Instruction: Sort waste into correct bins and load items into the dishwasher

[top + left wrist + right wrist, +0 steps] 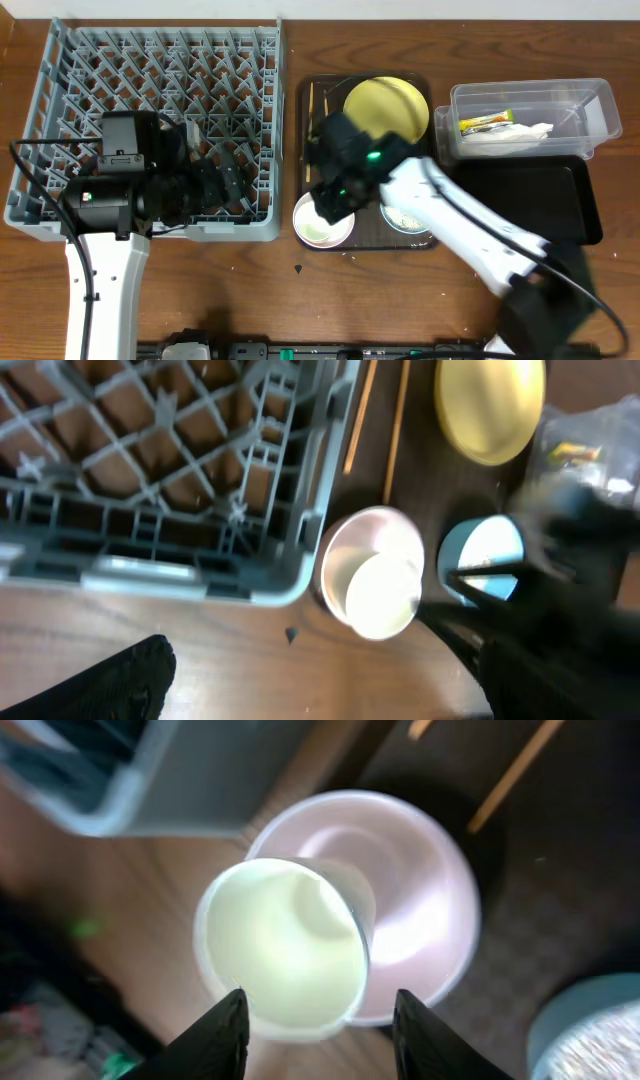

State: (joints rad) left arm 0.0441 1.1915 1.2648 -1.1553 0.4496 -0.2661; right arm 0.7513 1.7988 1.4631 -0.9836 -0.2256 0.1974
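Note:
My right gripper is above the pale cup, but the dish rack (pixel 258 190) is on my left gripper's side, so next my right gripper passes the cup (pixel 318 232) across.
A small pale cup (pixel 280 945) stands tilted inside the white bowl (pixel 420 900) at the front left of the brown tray. My right gripper (pixel 320 1030) is open, a finger on each side of the cup, just above it; in the overhead view it (pixel 335 205) hangs over the white bowl (pixel 322 232). The light blue bowl (pixel 405 218) holds whitish scraps (pixel 600 1045). The yellow plate (pixel 387 108) and two chopsticks (pixel 312 100) lie on the tray. My left gripper (pixel 320 690) is open and empty over the grey dish rack's (pixel 150 60) front right corner.
The clear tub (pixel 530 100) at the back right holds the green-and-yellow wrapper (pixel 485 122) and the white napkin (pixel 515 137). The black tray (pixel 540 200) lies in front of it. The dark brown serving tray (pixel 303 130) sits close beside the rack.

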